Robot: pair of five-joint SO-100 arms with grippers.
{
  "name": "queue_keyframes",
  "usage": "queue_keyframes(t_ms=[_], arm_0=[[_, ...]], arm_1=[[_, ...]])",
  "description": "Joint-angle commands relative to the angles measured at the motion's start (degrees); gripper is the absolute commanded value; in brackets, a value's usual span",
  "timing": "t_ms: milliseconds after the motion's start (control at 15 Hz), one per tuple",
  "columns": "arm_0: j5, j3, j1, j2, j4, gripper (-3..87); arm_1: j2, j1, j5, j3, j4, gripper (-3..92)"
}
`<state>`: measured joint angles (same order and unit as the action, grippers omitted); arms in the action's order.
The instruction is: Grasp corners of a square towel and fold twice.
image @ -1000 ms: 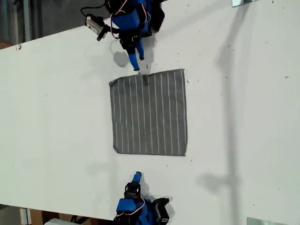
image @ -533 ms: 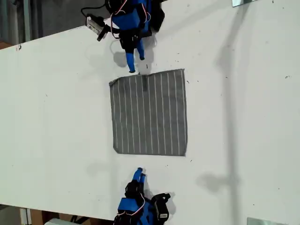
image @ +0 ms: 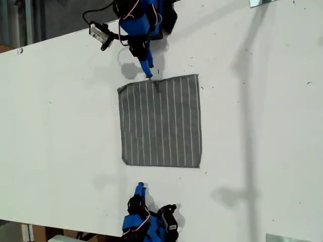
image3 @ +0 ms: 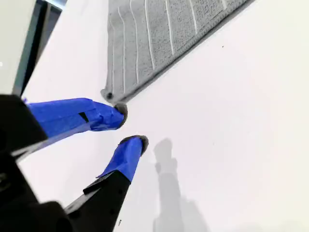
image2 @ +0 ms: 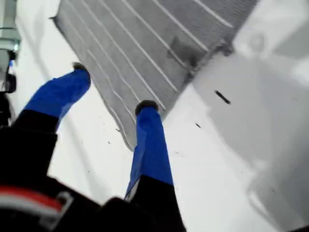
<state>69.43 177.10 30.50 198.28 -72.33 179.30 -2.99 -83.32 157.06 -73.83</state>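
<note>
The grey towel's far edge (image: pixel 157 80) is thin and softly wrinkled. The towel (image: pixel 161 122) will fold over and stay flat when I bring its corners across.
The grey pinstriped towel (image: pixel 160 121) lies flat on the white table (image: pixel 60 126), its far corner (image: pixel 120 89) on the exterior view's left slightly curled. My first gripper (image: pixel 149 74) comes in from the top of the exterior view. It is open, and its fingertips (image2: pixel 147 107) hang right at the towel's (image2: pixel 145 38) far edge, near a small dark mark (image2: pixel 181 50). My second gripper (image: pixel 140 188) sits at the bottom of the exterior view, short of the near edge. In the second wrist view it (image3: pixel 130 127) is open a little beside a towel corner (image3: pixel 108 94), holding nothing.
A small camera on a black cable (image: pixel 99 34) sticks out beside the first arm's base. A long thin shadow (image: pixel 247 126) crosses the table on the exterior view's right. Metal pieces show at the top (image: pixel 262 2) and bottom (image: pixel 285 238) edges there.
My first gripper swung slightly toward the exterior view's left, then came back to the towel's far edge. My second gripper shifted toward the exterior view's left along the near edge. The towel has not moved.
</note>
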Motion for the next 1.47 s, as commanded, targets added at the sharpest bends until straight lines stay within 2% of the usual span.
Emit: queue_keyframes(t_ms=[0,67,267,400,733,800,867,933,1133,1200,1400], arm_0=[[-1.49,-0.35,-2.29,0.44,2.02,10.8],[-0.09,-0.18,-3.6,0.44,1.76,10.6],[0.53,0.0,-3.87,0.44,1.49,10.1],[0.26,0.09,-4.04,0.44,1.76,9.8],[0.62,0.09,-4.92,0.44,1.05,9.1],[0.62,0.09,-5.1,0.44,1.05,9.1],[0.62,0.0,-5.27,0.44,0.88,9.0],[0.7,0.0,-5.36,0.44,0.88,9.0],[1.58,-0.18,-7.56,0.44,1.32,9.0],[1.58,-0.18,-7.73,0.44,1.32,9.0],[1.58,-0.18,-7.56,0.44,1.41,8.8]], arm_1=[[-54.76,8.61,3.25,-31.29,-0.88,38.3],[-64.78,14.15,3.25,-37.09,-1.14,38.9],[-79.45,28.56,-4.83,-38.14,8.44,39.3],[-87.71,32.96,-7.03,-41.92,12.66,39.1],[-96.94,32.7,-7.47,-41.92,22.85,33.3],[-98.0,32.61,-7.38,-42.01,23.73,26.6],[-98.0,32.52,-7.38,-42.01,24.08,10.3],[-97.47,32.17,-7.47,-42.01,24.08,1.2],[-97.29,32.08,-6.77,-43.77,23.12,-0.1],[-97.65,32.26,-6.15,-45.09,22.41,4.6],[-100.81,32.7,-4.92,-54.58,12.57,-0.1]])
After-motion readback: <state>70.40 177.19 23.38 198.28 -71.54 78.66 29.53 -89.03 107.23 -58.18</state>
